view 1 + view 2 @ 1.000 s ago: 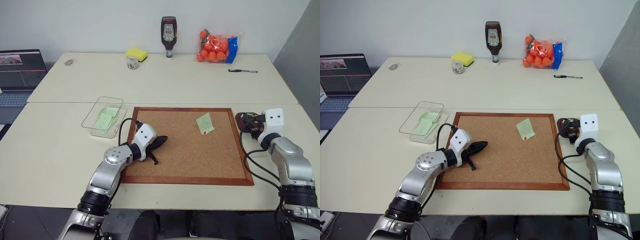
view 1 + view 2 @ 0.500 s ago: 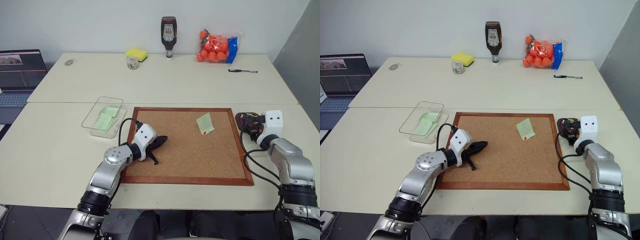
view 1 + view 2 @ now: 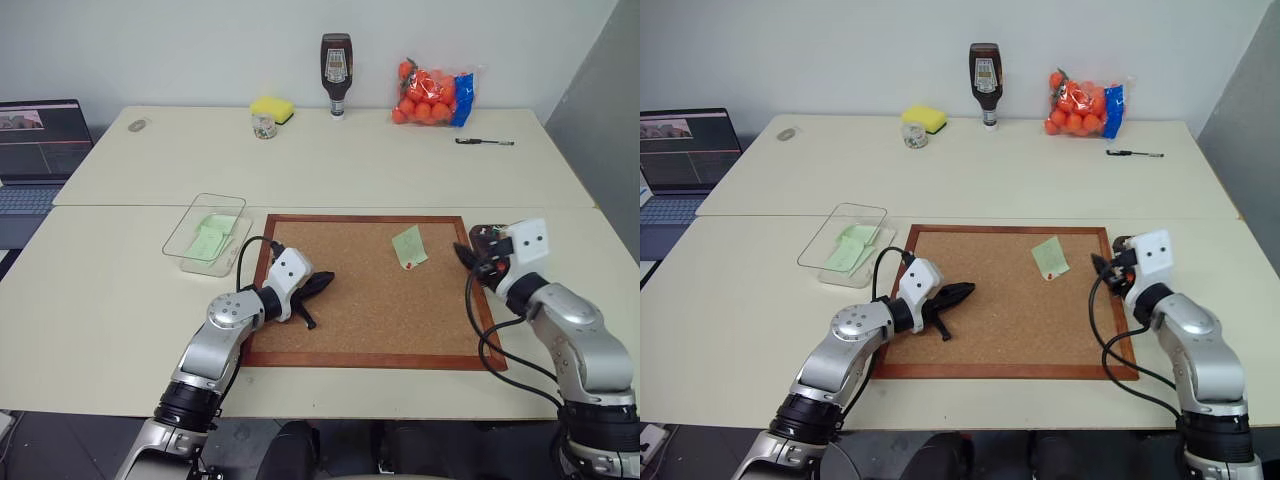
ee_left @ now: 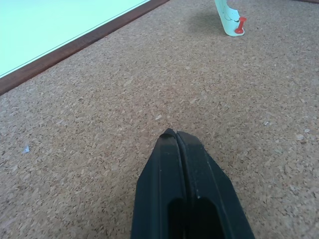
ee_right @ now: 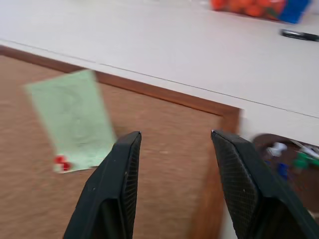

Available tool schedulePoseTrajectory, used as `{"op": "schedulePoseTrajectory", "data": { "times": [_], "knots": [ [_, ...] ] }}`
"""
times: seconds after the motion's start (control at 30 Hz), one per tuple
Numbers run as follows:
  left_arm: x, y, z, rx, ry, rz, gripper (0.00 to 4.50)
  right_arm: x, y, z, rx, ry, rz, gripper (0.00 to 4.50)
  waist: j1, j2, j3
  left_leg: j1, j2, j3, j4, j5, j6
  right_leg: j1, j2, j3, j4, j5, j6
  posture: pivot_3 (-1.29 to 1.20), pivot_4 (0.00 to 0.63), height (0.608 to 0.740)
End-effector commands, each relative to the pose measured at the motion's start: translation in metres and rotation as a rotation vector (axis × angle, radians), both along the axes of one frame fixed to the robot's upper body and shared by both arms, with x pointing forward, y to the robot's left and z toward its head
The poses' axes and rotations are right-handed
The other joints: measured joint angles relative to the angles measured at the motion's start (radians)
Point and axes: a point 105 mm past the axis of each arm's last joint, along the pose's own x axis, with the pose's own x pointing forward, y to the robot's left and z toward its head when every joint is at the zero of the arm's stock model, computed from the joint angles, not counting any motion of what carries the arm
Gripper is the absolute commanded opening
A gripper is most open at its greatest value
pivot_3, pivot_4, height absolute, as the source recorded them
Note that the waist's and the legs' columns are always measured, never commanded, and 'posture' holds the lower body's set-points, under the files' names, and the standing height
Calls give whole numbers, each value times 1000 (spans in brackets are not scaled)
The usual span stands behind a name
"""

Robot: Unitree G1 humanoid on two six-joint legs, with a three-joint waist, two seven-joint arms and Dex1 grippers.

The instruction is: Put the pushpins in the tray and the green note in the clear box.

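Note:
My right gripper is open and moving toward the red pushpin, which is stuck through the green note's near edge (image 3: 413, 265). It should keep moving there until its fingers are on both sides of the pushpin (image 3: 408, 266).
A green note (image 3: 409, 246) lies on the corkboard (image 3: 370, 320), pinned at its lower corner by a red pushpin (image 5: 61, 162). My right gripper (image 3: 462, 254) hangs open over the board's right edge, pointing at the note, nothing between its fingers (image 5: 114, 184). Just behind it sits the dark brown tray (image 3: 488, 236), holding several coloured pushpins (image 5: 299, 158). My left gripper (image 3: 322, 282) rests shut on the board's left part. The clear box (image 3: 205, 233), left of the board, holds green slips.
At the table's back stand a yellow sponge (image 3: 272, 108), a small jar (image 3: 264, 125), a sauce bottle (image 3: 337, 62) and a bag of oranges (image 3: 432, 95). A pen (image 3: 485, 142) lies at the back right. A laptop (image 3: 40, 150) sits at the far left.
My right gripper has swung left from above the tray to the corkboard's right edge and turned toward the note. The left arm has stayed still.

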Motion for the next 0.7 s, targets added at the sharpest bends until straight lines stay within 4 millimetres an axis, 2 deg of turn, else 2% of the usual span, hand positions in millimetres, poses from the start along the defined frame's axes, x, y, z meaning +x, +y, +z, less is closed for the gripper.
{"op": "schedulePoseTrajectory", "data": {
  "times": [0.03, 0.23, 0.63, 0.7],
  "knots": [
    [-3, -1, -10, 24, 35, -12, 0, -8, 31, 2, -6, -31, 111, 2366, 0, 0, 0, 0, 0, 0, 0, 0, 0, 0, 0, 0, 0, 0, 0, 0, 150, 740],
    [-3, -2, -10, 23, 35, -14, 0, 1, 45, -14, -53, -3, 137, 2366, 0, 0, 0, 0, 0, 0, 0, 0, 0, 0, 0, 0, 0, 0, -1, 0, 150, 740],
    [-4, -2, -10, 22, 36, -10, 0, 14, 49, -32, -90, 25, 148, 2366, 0, 0, 0, 0, 0, 0, 0, 0, 0, 0, 0, 0, 0, 2, -4, 0, 150, 740],
    [-4, -2, -10, 21, 36, -10, 0, 16, 48, -33, -91, 25, 146, 2081, 0, 0, 0, 0, 0, 0, 0, 0, 0, 0, 0, 0, 0, 2, -4, 0, 150, 740]
  ]
}}
